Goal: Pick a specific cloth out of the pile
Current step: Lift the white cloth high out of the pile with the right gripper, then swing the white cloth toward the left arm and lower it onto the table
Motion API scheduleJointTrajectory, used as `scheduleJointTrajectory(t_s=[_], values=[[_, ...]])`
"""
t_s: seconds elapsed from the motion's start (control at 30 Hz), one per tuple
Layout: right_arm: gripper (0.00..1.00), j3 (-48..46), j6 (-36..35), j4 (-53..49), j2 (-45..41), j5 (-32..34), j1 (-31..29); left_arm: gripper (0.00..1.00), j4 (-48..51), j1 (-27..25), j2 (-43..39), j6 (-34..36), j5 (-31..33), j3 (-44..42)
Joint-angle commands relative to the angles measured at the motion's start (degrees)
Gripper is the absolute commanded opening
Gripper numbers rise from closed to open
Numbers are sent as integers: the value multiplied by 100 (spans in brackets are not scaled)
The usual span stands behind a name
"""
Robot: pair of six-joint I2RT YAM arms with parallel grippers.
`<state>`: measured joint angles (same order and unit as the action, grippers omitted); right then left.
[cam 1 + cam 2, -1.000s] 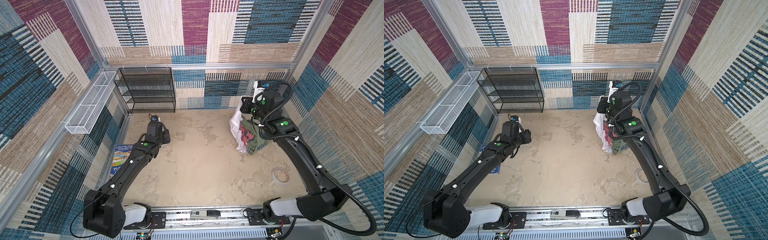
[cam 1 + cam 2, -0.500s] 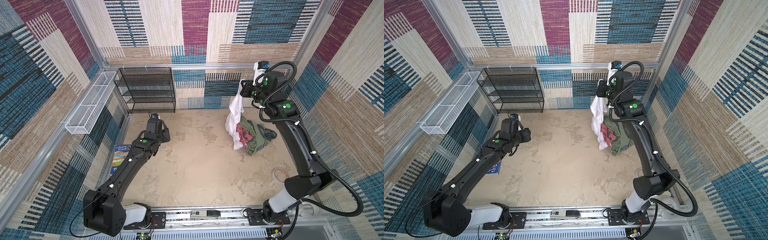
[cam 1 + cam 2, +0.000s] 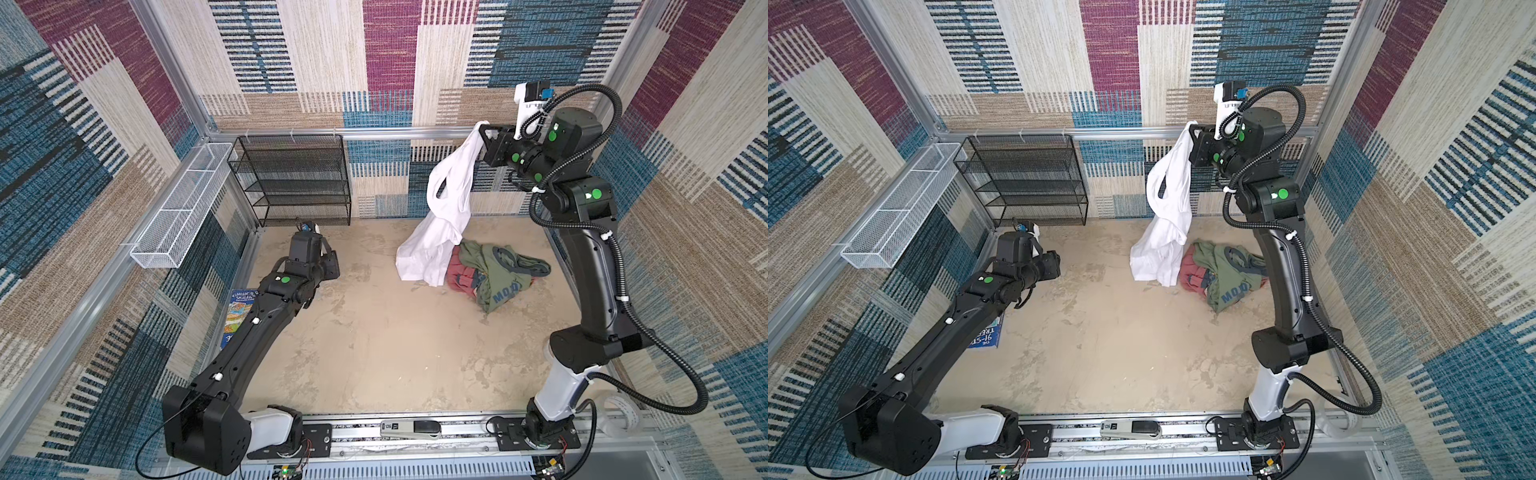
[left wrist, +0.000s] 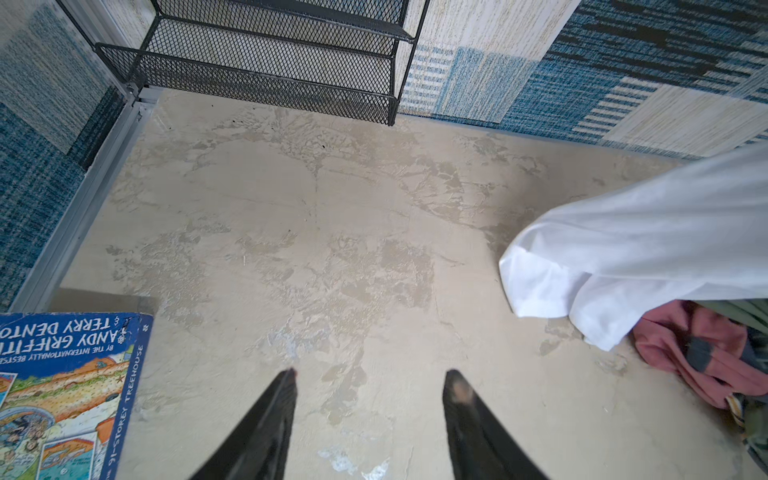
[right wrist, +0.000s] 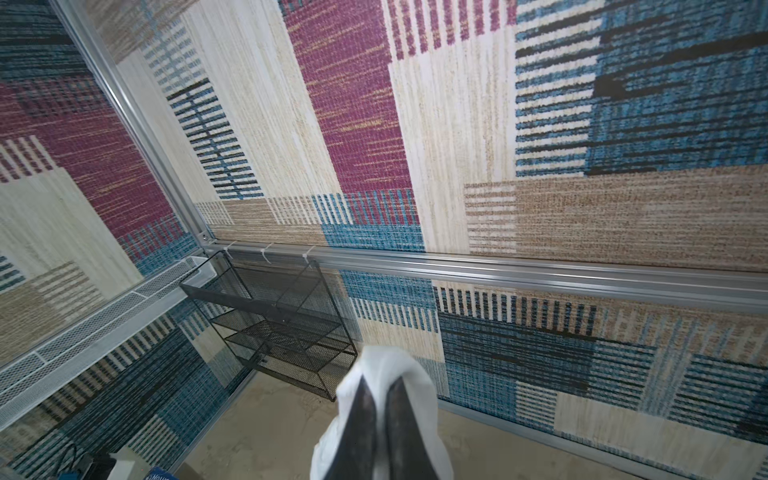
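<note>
The white cloth (image 3: 430, 249) hangs clear of the pile, so the robot's right gripper should keep moving toward the open space before the black rack (image 3: 364, 284) and let the cloth go there.
The white cloth (image 3: 441, 216) (image 3: 1166, 216) hangs from my right gripper (image 3: 482, 134) (image 3: 1192, 134), which is raised high near the back wall and shut on the cloth's top fold. In the right wrist view both fingers pinch white cloth (image 5: 386, 361) at the gripper (image 5: 380, 379). The cloth's lower hem (image 4: 615, 257) drops to about floor level beside the pile (image 3: 496, 274) (image 3: 1225, 270) of olive-green and red-pink garments (image 4: 706, 357). My left gripper (image 4: 370, 374) (image 3: 1054, 262) is open and empty, low over bare floor at the left.
A black mesh rack (image 3: 299, 178) stands against the back wall, and a white wire basket (image 3: 183, 208) hangs on the left wall. A blue book (image 4: 62, 395) (image 3: 239, 311) lies under the left arm. A tape roll (image 3: 619, 411) sits at the front right.
My right arm has risen and stretched up, drawing the white cloth off the pile so that it hangs long. The left arm has shifted slightly, rising a little.
</note>
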<state>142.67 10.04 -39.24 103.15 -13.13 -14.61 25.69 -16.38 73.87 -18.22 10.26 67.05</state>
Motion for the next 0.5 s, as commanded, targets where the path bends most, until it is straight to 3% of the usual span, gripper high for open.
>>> scheduleJointTrajectory(t_s=[0.0, 0.2, 0.37, 0.47], values=[[0, 73, 91, 247, -6, -813, -1, 60, 242, -5, -111, 73, 36, 136], [0, 68, 191, 686, 11, -1654, -145, 60, 575, -5, -345, -70, 63, 319], [0, 134, -208, 724, 95, -1466, -718, 58, 1316, -3, -398, -241, 274, 653], [0, 137, -95, 877, 208, -1577, -940, 58, 1698, -5, -502, -300, 331, 774]])
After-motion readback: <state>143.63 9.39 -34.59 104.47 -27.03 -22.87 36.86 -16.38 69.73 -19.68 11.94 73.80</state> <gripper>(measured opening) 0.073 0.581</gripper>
